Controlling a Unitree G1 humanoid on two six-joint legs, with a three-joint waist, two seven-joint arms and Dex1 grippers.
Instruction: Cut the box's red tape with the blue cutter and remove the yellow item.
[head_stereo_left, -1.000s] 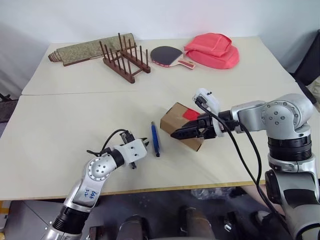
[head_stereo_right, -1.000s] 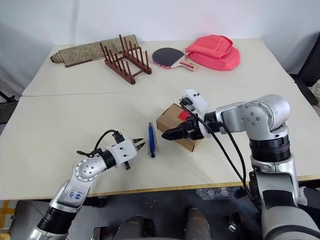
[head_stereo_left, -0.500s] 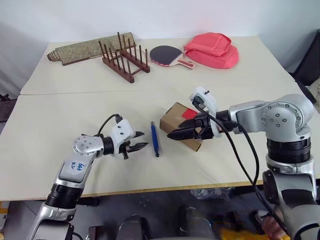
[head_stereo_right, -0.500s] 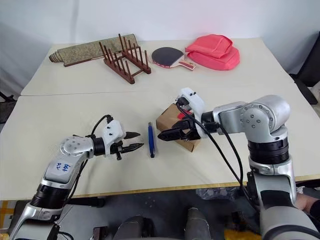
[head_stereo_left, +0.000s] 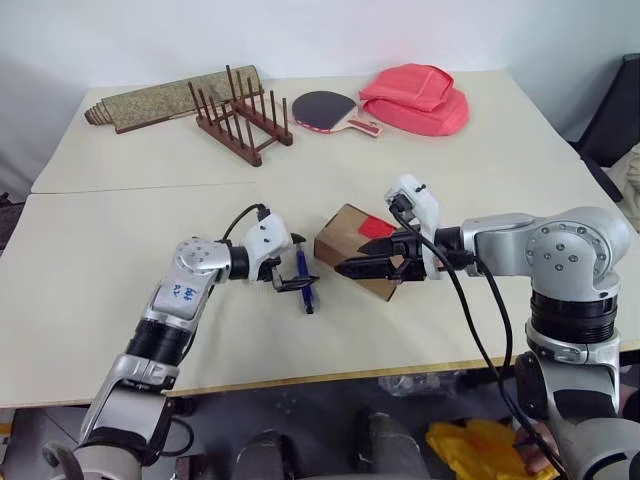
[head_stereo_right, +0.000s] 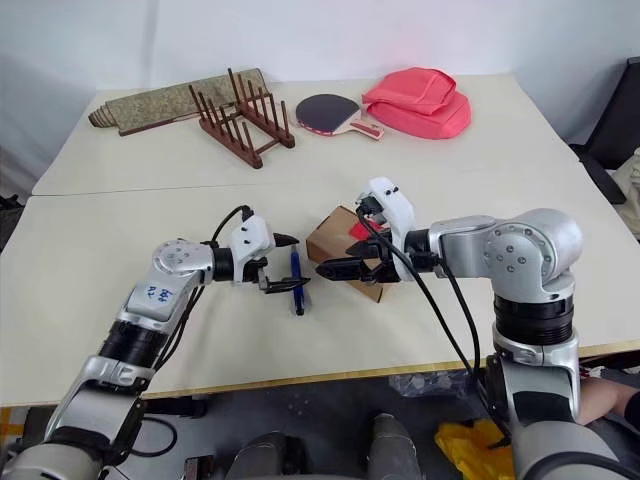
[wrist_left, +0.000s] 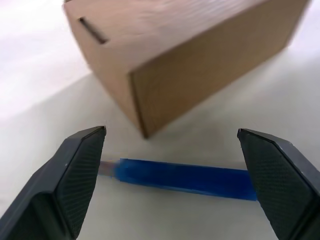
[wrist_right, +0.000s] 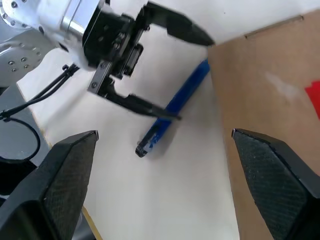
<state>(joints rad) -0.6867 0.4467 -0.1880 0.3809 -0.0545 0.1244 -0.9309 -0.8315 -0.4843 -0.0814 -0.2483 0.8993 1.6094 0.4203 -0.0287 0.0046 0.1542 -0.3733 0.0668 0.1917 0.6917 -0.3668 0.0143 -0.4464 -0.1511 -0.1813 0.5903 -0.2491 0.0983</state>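
The lid (head_stereo_left: 342, 235) will swing up from the edge of the brown box's top, still attached, when I open it, since the red tape (head_stereo_left: 376, 227) reaches that edge.
The brown box (head_stereo_left: 338, 232) lies on the table's near half, with the red tape (head_stereo_left: 378, 228) on its top. Left of it the blue cutter (head_stereo_left: 306, 283) lies flat on the table. My left gripper (head_stereo_left: 306, 263) is open, and its two fingers straddle the cutter's middle without closing on it; the left wrist view shows the cutter (wrist_left: 185, 175) between the wide pads (wrist_left: 80, 175). My right gripper (head_stereo_left: 345, 269) hovers open at the box's near left corner, gripping nothing. The yellow item is in view below the table's near edge.
Along the far edge stand a rolled mat (head_stereo_left: 165, 98), a wooden peg rack (head_stereo_left: 238, 115), a table-tennis paddle (head_stereo_left: 325, 108) and a red fabric bag (head_stereo_left: 415, 98). A seam (head_stereo_left: 120, 190) runs across the table between them and the box.
My left gripper has opened and swung forward and to the right, from beside the cutter to straddling it. The right gripper has stayed at the box.
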